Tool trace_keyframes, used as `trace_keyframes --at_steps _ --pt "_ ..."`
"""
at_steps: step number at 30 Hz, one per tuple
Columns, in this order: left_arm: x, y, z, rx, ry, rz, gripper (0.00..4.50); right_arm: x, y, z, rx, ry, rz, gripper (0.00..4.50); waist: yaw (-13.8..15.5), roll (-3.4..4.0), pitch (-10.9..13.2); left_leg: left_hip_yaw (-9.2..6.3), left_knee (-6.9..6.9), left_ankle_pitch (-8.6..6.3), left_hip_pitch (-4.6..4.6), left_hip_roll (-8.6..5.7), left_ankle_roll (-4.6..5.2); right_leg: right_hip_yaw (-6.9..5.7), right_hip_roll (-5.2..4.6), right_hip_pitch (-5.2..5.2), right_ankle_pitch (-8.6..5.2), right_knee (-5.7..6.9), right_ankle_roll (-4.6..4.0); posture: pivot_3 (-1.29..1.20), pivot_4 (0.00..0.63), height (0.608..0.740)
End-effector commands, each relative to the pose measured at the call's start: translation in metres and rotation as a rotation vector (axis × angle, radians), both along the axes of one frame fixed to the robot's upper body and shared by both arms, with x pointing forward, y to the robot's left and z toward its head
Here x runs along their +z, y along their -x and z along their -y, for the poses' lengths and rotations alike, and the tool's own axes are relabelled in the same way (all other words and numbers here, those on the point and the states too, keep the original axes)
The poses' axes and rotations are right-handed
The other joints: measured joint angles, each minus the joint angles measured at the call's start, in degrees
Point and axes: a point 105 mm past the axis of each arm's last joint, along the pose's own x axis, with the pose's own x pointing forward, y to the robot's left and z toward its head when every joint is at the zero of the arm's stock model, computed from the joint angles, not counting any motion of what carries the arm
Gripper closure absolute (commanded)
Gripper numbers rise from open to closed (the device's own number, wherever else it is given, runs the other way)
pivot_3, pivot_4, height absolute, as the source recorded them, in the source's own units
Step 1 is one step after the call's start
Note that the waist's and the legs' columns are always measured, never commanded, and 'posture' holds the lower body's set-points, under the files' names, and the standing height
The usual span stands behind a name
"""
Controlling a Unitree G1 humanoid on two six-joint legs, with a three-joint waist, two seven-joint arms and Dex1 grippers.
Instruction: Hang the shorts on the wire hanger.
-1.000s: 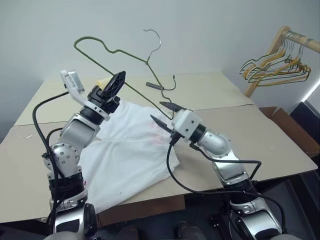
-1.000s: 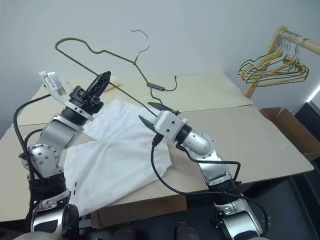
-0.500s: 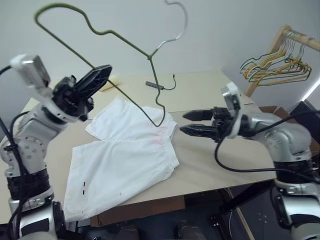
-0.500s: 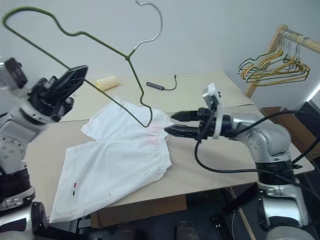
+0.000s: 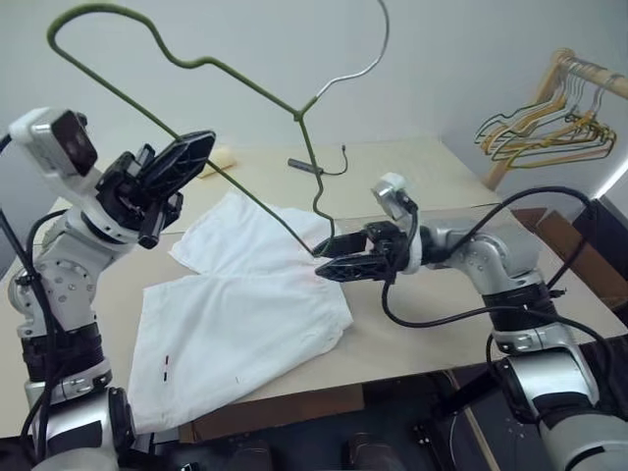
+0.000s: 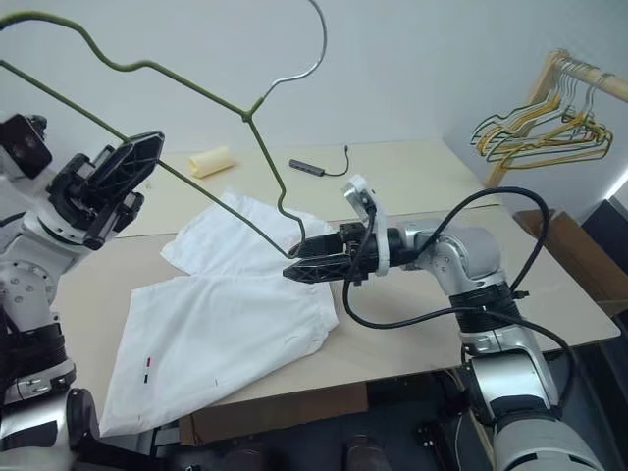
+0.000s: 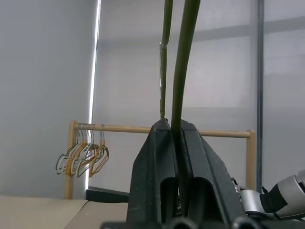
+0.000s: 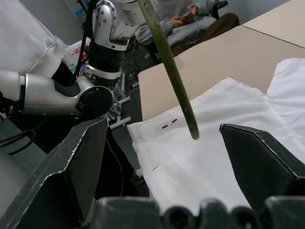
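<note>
The hanger's bottom wire [image 5: 224, 177] is in my left gripper, far from the waistband. My right gripper should take the hanger's lower corner [image 5: 325, 247] and put the hanger down next to the waistband.
The wire hanger [image 5: 297, 116], thin and olive-green, is held tilted in the air above the table. My left gripper [image 5: 199, 147] is shut on its long bottom wire, and the left wrist view shows the fingers [image 7: 157, 162] pinching that wire. The white shorts [image 5: 245, 324] lie flat on the table [image 5: 442, 324], with the waistband toward the right. My right gripper [image 5: 319, 263] is open and points left, just above the waistband edge. The hanger's lower bent corner hangs between its fingers [image 8: 71, 167] without touching them.
A wooden rack [image 5: 579, 74] with a bunch of yellowish and green hangers [image 5: 545, 128] stands at the back right. A pale roll [image 6: 211, 160] and a small dark device with a cable [image 5: 304, 167] lie on the far side of the table. A seated person [image 8: 200, 19] is beyond the table.
My left gripper has lifted the hanger higher and drawn it back to the left. My right gripper has rolled, opened wider and come in leftward around the hanger's lower corner.
</note>
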Motion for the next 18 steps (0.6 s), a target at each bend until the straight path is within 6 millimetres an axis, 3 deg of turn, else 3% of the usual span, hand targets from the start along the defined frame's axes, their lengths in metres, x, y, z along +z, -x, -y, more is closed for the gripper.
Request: trace_keyframes --at_steps 1,15,18 --pt "0.011 0.006 0.002 0.013 0.005 0.07 4.5 0.019 0.0 -0.001 0.002 -0.023 0.069 0.06 0.1 0.0 0.0 0.0 0.0 0.0 -0.02 0.0 0.0 -0.01 -0.01 -0.01 0.0 -0.01 0.0 0.05 0.0 0.74" --pt "0.004 0.004 0.003 0.024 0.015 0.041 4.5 0.03 -0.005 -0.005 -0.017 -0.051 0.096 0.06 -0.12 0.0 0.0 -0.03 0.0 0.01 0.04 0.01 0.0 -0.02 0.01 0.0 0.0 0.05 0.0 0.05 0.0 0.74" --pt "0.004 0.003 0.003 0.029 0.015 0.037 4.5 0.031 -0.003 -0.006 -0.001 -0.049 0.097 0.57 -0.11 0.0 0.0 -0.03 0.0 0.0 0.01 0.0 0.0 -0.02 0.01 0.0 0.0 0.04 0.0 0.05 0.0 0.74"
